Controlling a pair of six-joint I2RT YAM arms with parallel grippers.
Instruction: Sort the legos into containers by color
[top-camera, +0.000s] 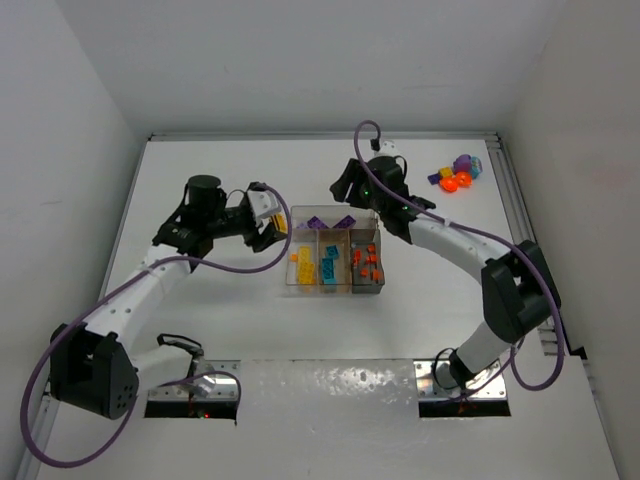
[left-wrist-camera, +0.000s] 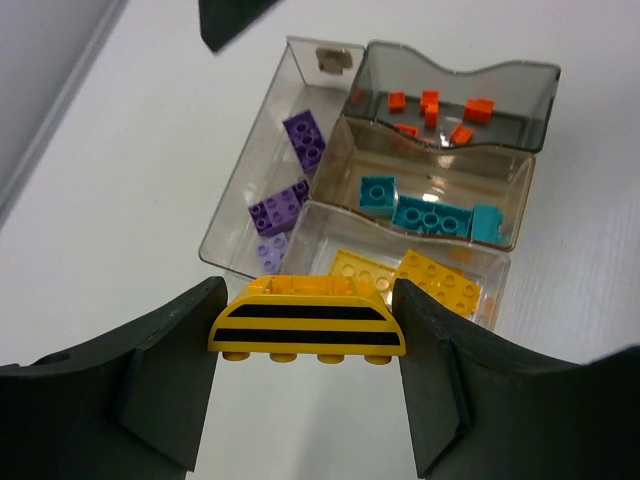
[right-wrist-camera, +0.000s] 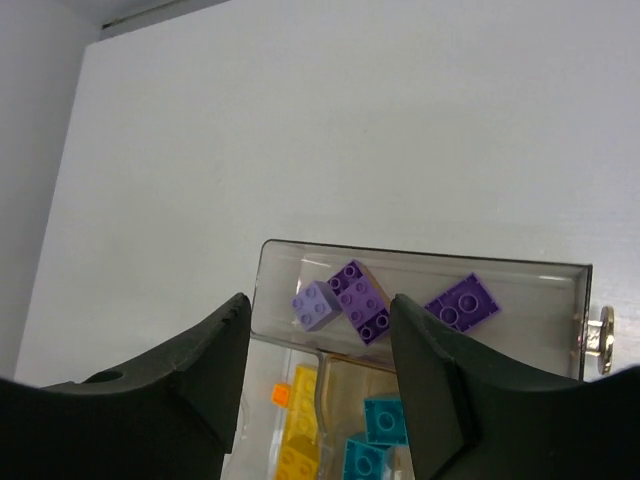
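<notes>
I should keep carrying the yellow brick with black stripes to the yellow section with my left gripper and let go of it inside, because the way there is open.
The clear tray sits mid-table. Its wide section holds purple legos; the narrow ones hold yellow, teal and orange bricks. My left gripper is shut on a yellow brick with black stripes, held just off the tray's left edge, at the end next to the yellow section. My right gripper hangs open and empty above the purple section, at the tray's far side. A lilac brick lies beside the dark purple ones.
A small pile of loose legos, purple, round orange and teal, lies at the back right of the table. The table's raised rim runs close behind that pile. White walls enclose the table on both sides.
</notes>
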